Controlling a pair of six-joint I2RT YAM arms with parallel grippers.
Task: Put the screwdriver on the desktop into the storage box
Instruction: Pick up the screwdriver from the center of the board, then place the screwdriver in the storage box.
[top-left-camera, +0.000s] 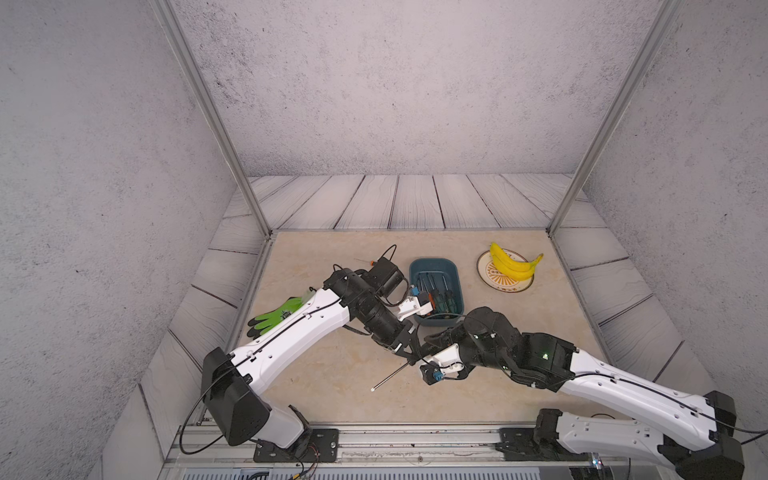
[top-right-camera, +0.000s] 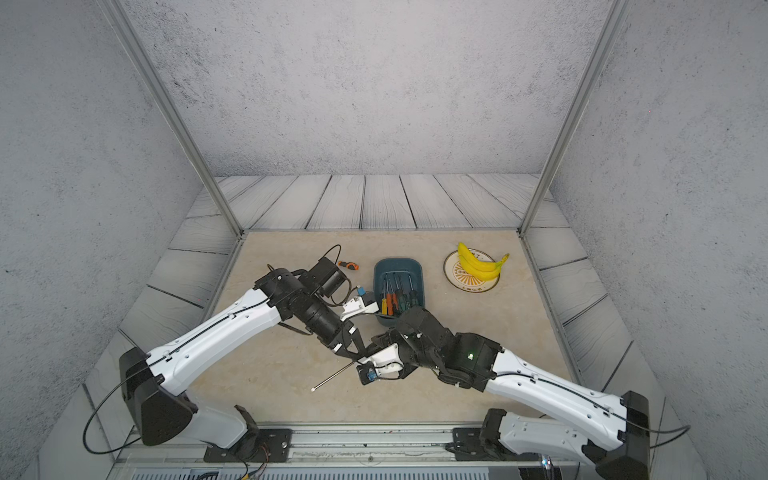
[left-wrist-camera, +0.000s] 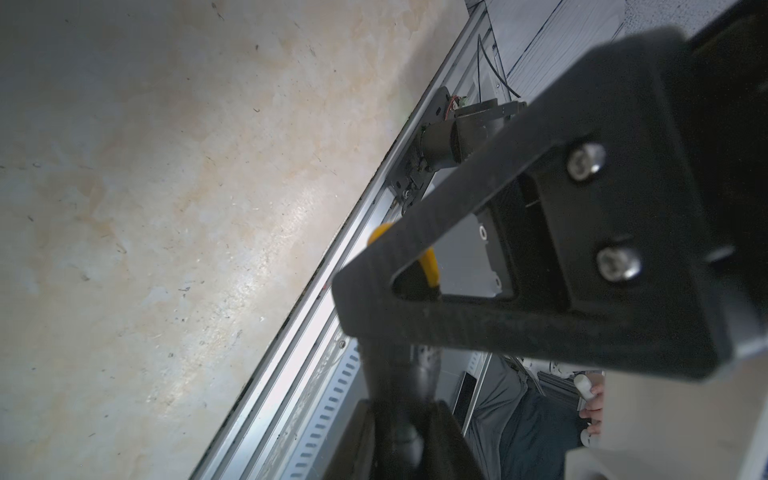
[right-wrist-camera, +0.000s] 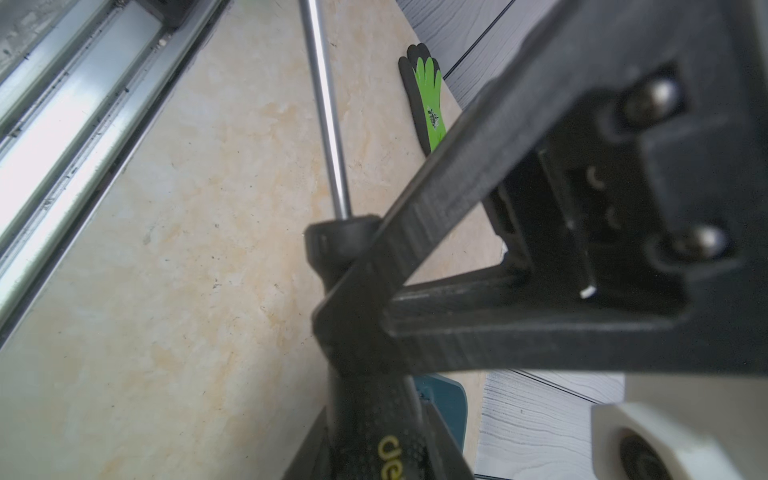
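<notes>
Both my grippers are holding the screwdriver, whose shaft (top-left-camera: 388, 377) points away from the storage box (top-right-camera: 398, 286), so my left gripper should open and my right gripper should turn it into the storage box.
A long screwdriver (top-left-camera: 390, 377) (top-right-camera: 332, 377) with a black, yellow-lettered handle hangs just above the beige desktop (top-left-camera: 332, 399), its steel shaft (right-wrist-camera: 328, 124) pointing to the front left. My left gripper (top-left-camera: 406, 358) (left-wrist-camera: 399, 436) is shut on its handle (left-wrist-camera: 399, 386). My right gripper (top-left-camera: 426, 347) (right-wrist-camera: 374, 436) meets it from the right, jaws closed against the same handle. The teal storage box (top-left-camera: 432, 261) (top-right-camera: 398, 262) lies just behind them and holds several screwdrivers. A short orange-and-black screwdriver (top-right-camera: 348, 265) lies on the desktop left of the box.
A green glove (top-left-camera: 276, 316) (right-wrist-camera: 428, 99) lies at the desktop's left edge. Bananas (top-left-camera: 513, 264) rest on a round plate (top-left-camera: 505, 286) at the back right. Metal rails (top-left-camera: 374, 440) run along the front, and my left arm's wrist (top-left-camera: 386, 274) hangs beside the box.
</notes>
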